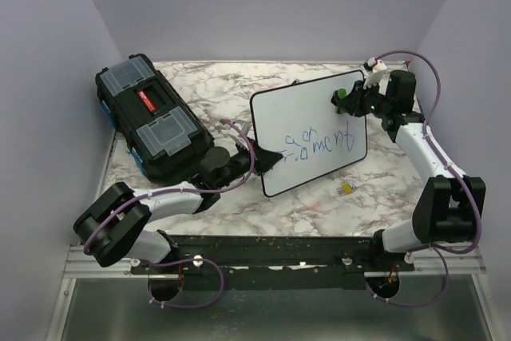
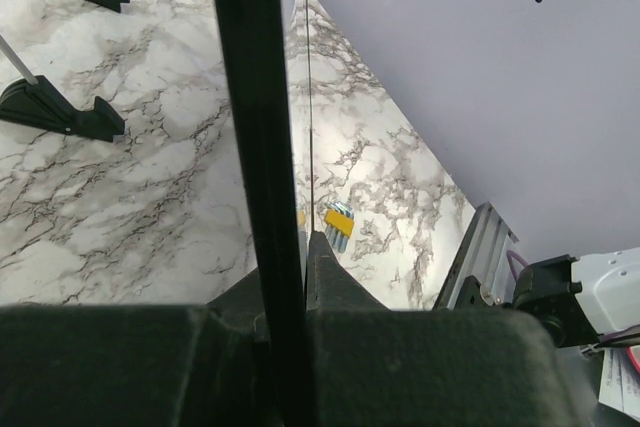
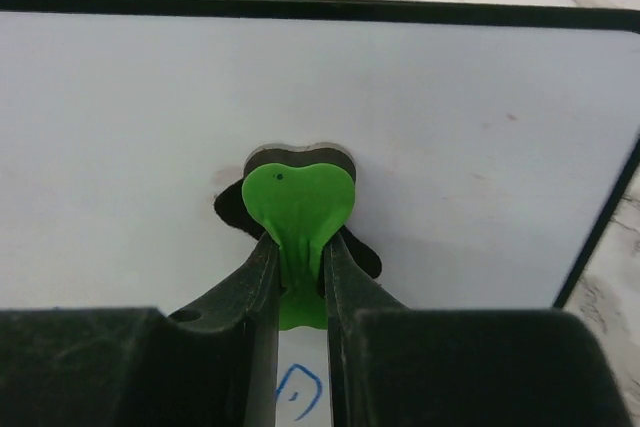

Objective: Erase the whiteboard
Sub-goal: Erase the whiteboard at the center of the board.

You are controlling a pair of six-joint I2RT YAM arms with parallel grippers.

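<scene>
My right gripper has the green eraser close to the whiteboard's upper corner (image 1: 358, 77), so it should sweep the green eraser back along the whiteboard's upper strip toward my left gripper's end (image 1: 275, 117).
The whiteboard (image 1: 307, 121) is white with a thin black frame and stands tilted over the marble table, with blue handwriting (image 1: 319, 145) across its lower half. My left gripper (image 1: 259, 157) is shut on its lower left edge; in the left wrist view the black frame (image 2: 250, 127) runs between the fingers of the left gripper (image 2: 290, 257). My right gripper (image 1: 349, 101) is shut on a green heart-shaped eraser (image 1: 339, 93) pressed on the board's upper right. In the right wrist view my right gripper (image 3: 298, 252) pinches the eraser (image 3: 298, 202) against the whiteboard (image 3: 450, 127), with a blue mark (image 3: 300, 392) below.
A black toolbox (image 1: 152, 117) with clear lid compartments lies at the left, close to my left arm. A small yellow object (image 1: 345, 189) lies on the table near the board's front edge and shows in the left wrist view (image 2: 338, 222). Two black feet (image 2: 60, 112) lie on the marble behind the board.
</scene>
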